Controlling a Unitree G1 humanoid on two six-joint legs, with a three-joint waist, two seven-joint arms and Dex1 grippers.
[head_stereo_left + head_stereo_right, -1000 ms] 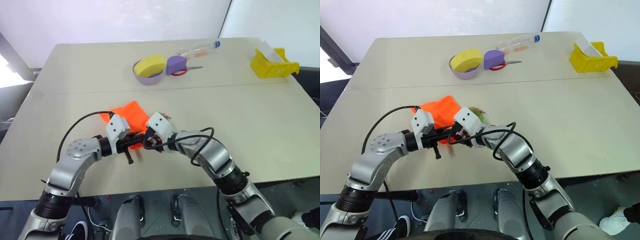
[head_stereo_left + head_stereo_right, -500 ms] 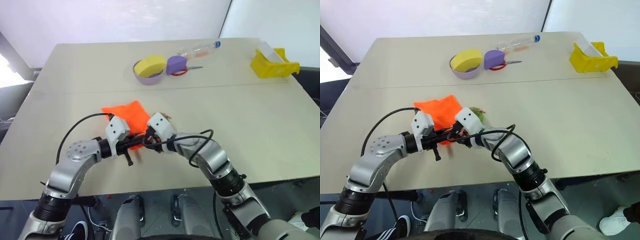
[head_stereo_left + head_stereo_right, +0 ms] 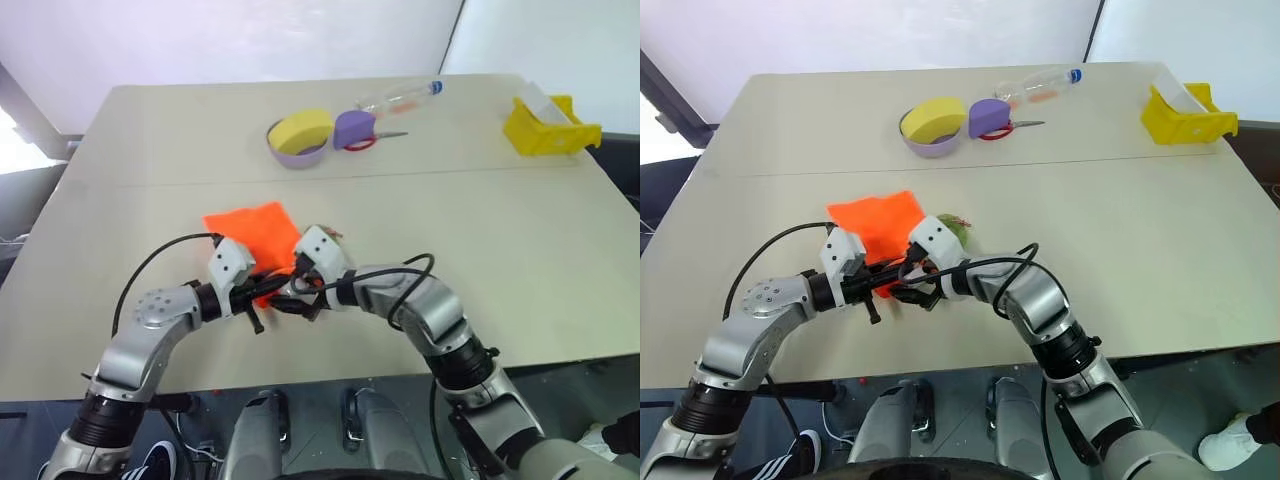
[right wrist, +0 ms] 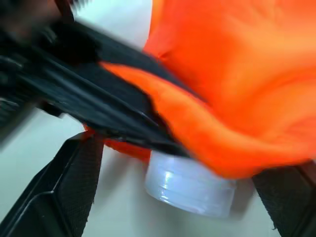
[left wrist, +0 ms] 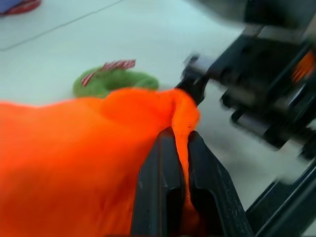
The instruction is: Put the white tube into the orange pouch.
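I expect the green charm to pull a cord tight from the pouch when I pull, because the charm lies next to the orange pouch's thick folded rim (image 4: 210, 133).
The orange pouch (image 3: 255, 225) lies on the table in front of me, its near edge lifted. My left gripper (image 5: 178, 136) is shut on that edge, pinching the fabric. My right gripper (image 3: 290, 298) faces it at the pouch's mouth and is open, its fingers (image 4: 69, 192) spread wide. Between them the white tube (image 4: 190, 185) shows just its white cap end, poking out from under the orange fabric; the rest is hidden inside. The fingers do not touch it. The green charm (image 3: 955, 225) lies beside the pouch, behind the right wrist.
At the table's far side stand a purple bowl (image 3: 283, 152) holding a yellow thing, a purple object (image 3: 352, 128) with red-handled scissors, and a clear bottle (image 3: 400, 98). A yellow bin (image 3: 548, 125) sits at the far right. The table's near edge runs just below my hands.
My right gripper's fingers have spread apart at the pouch's mouth, letting go of the tube. The left gripper keeps its pinch on the pouch's edge.
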